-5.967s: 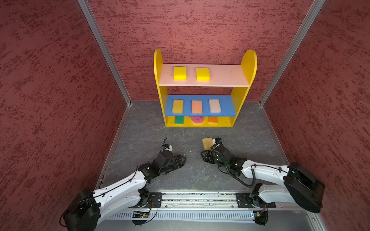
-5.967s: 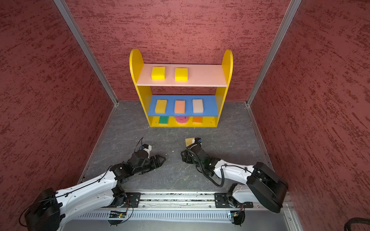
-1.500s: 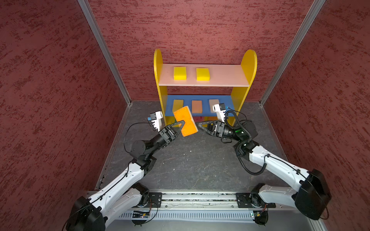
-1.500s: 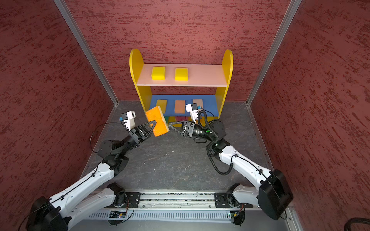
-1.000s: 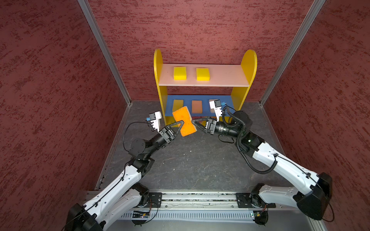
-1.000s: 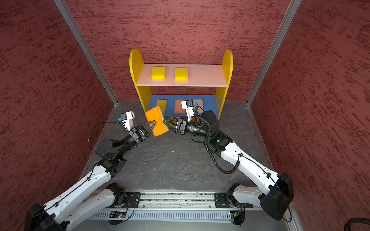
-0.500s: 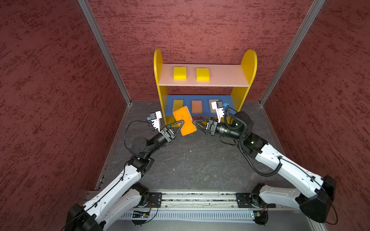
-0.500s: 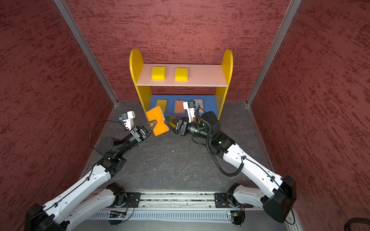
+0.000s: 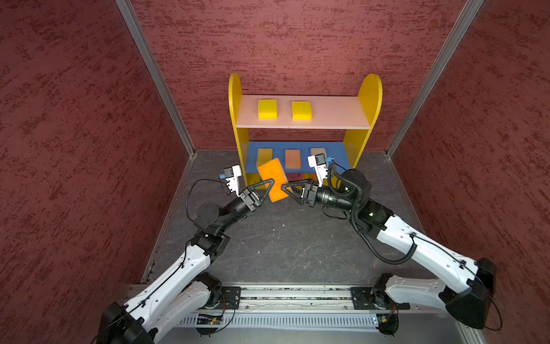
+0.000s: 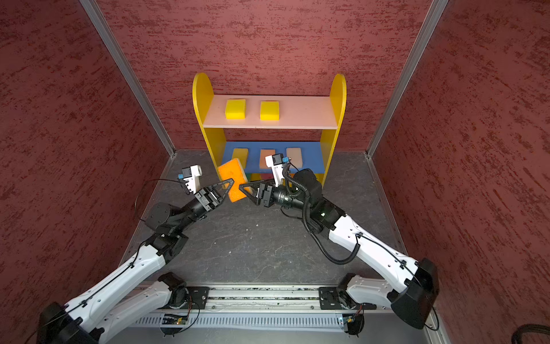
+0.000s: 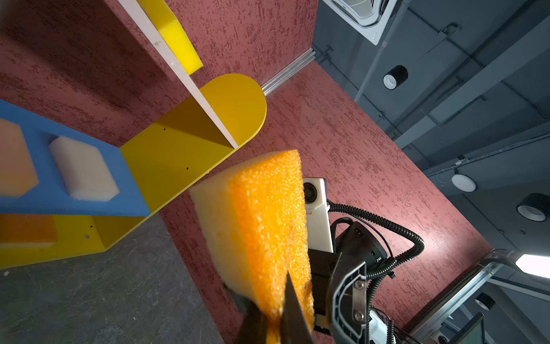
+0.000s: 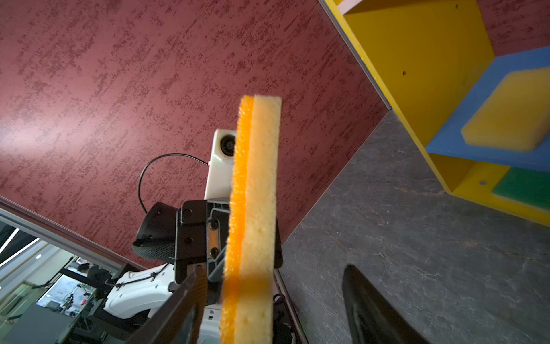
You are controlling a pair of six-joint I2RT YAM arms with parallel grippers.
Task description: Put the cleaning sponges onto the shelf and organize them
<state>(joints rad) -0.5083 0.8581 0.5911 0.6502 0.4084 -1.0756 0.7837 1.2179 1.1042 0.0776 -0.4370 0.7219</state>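
Observation:
I should take the orange-and-cream sponge by the opposite edge (image 9: 283, 177) with my right gripper, because my left gripper is holding it far from the pink top board's empty right end (image 9: 337, 110).
An orange-and-cream sponge (image 9: 272, 175) (image 10: 233, 178) hangs in the air in front of the shelf (image 9: 327, 116) (image 10: 297, 114). My left gripper (image 9: 271, 185) (image 10: 231, 183) is shut on one edge of it, and in the left wrist view the foam (image 11: 262, 223) is pinched between the jaws (image 11: 273, 321). My right gripper (image 9: 285, 190) (image 10: 242, 189) stands open around the opposite edge. In the right wrist view the sponge (image 12: 256, 193) sits between the spread fingers (image 12: 273, 269) with a gap on each side.
Two yellow sponges (image 9: 267, 109) (image 9: 301, 110) lie on the pink top board. Golden (image 9: 264, 155), peach (image 9: 292, 158) and cream (image 11: 83, 172) sponges sit on the blue board. A green sponge (image 12: 526, 184) and an orange one (image 11: 26, 229) lie on the bottom board. Red walls enclose the grey floor (image 9: 282, 247).
Six seconds ago both arms were low and the sponge lay on the floor by the right gripper. Now the left gripper holds it up. Over the last second both arms barely moved.

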